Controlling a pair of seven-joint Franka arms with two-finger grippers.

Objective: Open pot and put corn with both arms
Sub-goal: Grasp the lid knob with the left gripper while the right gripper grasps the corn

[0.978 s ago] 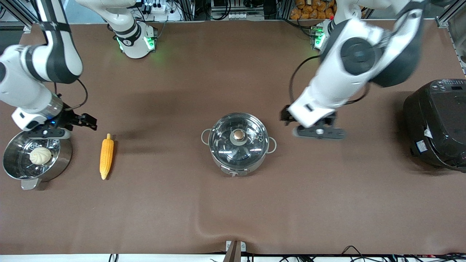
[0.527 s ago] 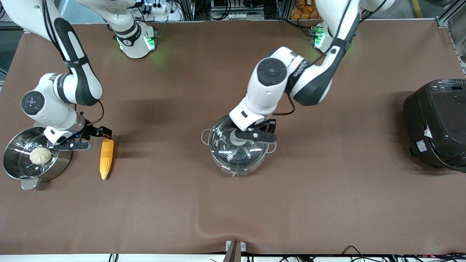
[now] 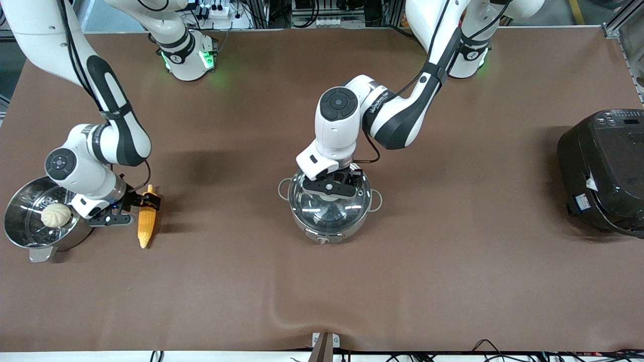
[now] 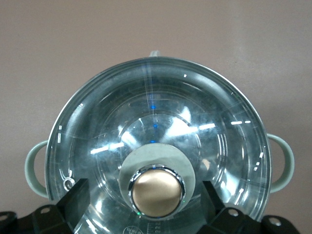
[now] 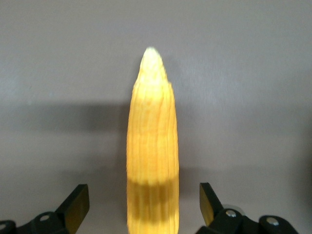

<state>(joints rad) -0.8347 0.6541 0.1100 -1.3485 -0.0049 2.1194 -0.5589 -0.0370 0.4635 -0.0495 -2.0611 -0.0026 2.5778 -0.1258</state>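
I can see only shiny steel rings [image 4: 156, 117] through the glass lid, so I should expect to find an empty steel pot [image 3: 326, 230] when I raise the glass lid.
The steel pot [image 3: 308, 229] stands mid-table with its glass lid [image 3: 327, 213] on. My left gripper [image 3: 332, 187] is over the lid and hides the knob in the front view. In the left wrist view it [image 4: 146, 201] is open, with one finger on each side of the copper-coloured knob [image 4: 157, 191] and apart from it. The corn [image 3: 145, 227] lies on the table toward the right arm's end. My right gripper [image 3: 144, 203] is low over its stem end. In the right wrist view it [image 5: 144, 204] is open, its fingers [image 5: 77, 204] straddling the corn [image 5: 152, 141] without touching it.
A perforated steel steamer pot [image 3: 20, 234] holding a white bun [image 3: 55, 215] stands beside the corn, at the right arm's end of the table. A big black rice cooker [image 3: 604, 171] stands at the left arm's end. The brown cloth has a fold near the front edge [image 3: 287, 314].
My left gripper swung from beside the pot to over the lid and came down around the knob. My right gripper moved a short way sideways to the corn's stem end and lowered.
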